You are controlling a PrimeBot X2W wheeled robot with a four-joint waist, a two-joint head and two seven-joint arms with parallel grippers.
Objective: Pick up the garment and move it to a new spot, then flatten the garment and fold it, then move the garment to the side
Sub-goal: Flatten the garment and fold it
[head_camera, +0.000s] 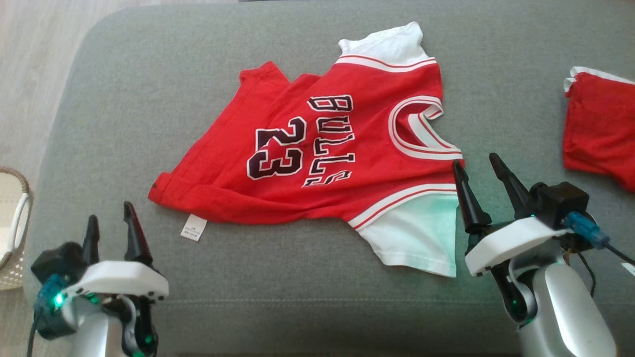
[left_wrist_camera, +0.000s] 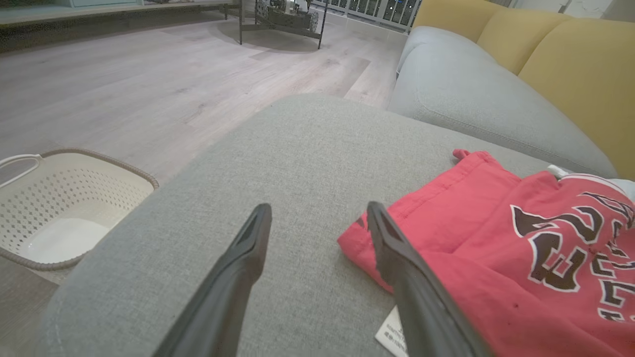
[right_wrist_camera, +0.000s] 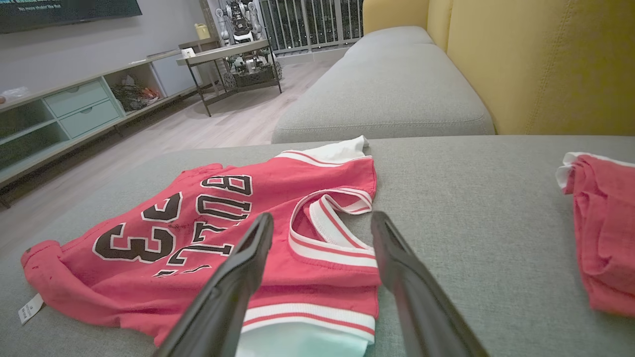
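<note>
The near white sleeve lies loose past the striped armhole. So I expect the sleeve edge to gather to a point and slant outward when I pull.
The garment is a red basketball jersey with white sleeves and the print "BULLS 23". It lies spread on the grey couch seat, hem to the left, collar to the right, with a white tag at the hem. My left gripper stands open just left of the hem corner, and in the left wrist view the hem lies beside the right finger. My right gripper is open by the jersey's collar and near sleeve, with nothing between the fingers.
A second red piece of clothing lies at the right edge of the seat. A cream laundry basket stands on the wooden floor to the left. Yellow back cushions rise behind the seat.
</note>
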